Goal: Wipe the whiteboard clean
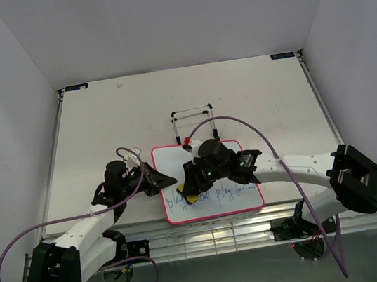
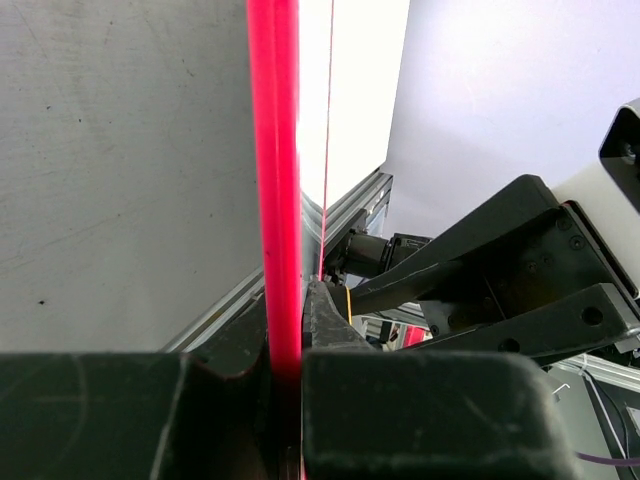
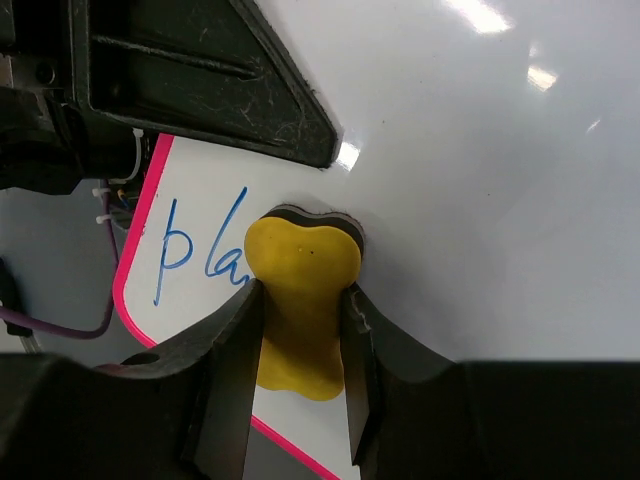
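Note:
Blue letters run on from the eraser toward the whiteboard's right side, so next the right gripper will sweep the eraser across toward that side first.
The whiteboard with a pink-red frame is held up off the table near its front, with blue handwriting along the board's lower part. My left gripper is shut on the board's left edge; the red frame runs between its jaws. My right gripper is shut on the yellow bone-shaped eraser and presses it onto the board over the blue writing. The eraser shows as a small yellow spot under the gripper in the top view.
A thin wire stand stands just behind the board. The right arm reaches across from the right. The table's front edge and a metal rail lie just below the board. White walls enclose the table.

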Controlling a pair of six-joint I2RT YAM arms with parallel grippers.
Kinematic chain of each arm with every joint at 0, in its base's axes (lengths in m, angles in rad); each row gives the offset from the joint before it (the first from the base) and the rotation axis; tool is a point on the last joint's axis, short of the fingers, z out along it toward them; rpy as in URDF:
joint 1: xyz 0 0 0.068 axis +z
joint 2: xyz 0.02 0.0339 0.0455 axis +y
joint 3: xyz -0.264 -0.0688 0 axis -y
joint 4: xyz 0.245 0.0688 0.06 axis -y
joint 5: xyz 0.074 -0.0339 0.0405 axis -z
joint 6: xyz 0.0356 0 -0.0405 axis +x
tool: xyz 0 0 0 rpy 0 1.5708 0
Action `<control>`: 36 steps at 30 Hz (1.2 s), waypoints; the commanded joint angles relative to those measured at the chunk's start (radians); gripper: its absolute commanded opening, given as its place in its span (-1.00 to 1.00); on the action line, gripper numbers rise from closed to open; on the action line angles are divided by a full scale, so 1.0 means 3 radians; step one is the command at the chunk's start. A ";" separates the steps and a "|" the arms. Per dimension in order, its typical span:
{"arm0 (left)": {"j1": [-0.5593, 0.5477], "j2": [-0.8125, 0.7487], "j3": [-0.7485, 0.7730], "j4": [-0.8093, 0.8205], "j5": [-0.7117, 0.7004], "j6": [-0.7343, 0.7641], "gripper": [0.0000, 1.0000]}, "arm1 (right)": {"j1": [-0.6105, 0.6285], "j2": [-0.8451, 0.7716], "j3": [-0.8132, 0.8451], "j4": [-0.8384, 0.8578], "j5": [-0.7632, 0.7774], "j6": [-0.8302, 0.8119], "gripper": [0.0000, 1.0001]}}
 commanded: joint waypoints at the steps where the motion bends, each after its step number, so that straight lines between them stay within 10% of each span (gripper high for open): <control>1: -0.0008 -0.0042 0.0021 -0.0149 -0.0521 0.0176 -1.00 | -0.0025 0.0028 -0.0143 -0.0286 0.0157 -0.0042 -0.30; 16: -0.0008 -0.0185 -0.0097 -0.0180 -0.0685 0.0079 -1.00 | -0.1488 -0.1394 -0.1452 -0.0849 -0.0047 -0.0329 -0.31; 36: -0.0126 -0.0195 -0.0082 -0.0160 -0.0813 -0.0090 -1.00 | 0.0695 0.0395 0.0684 -0.0511 0.0433 0.0040 -0.31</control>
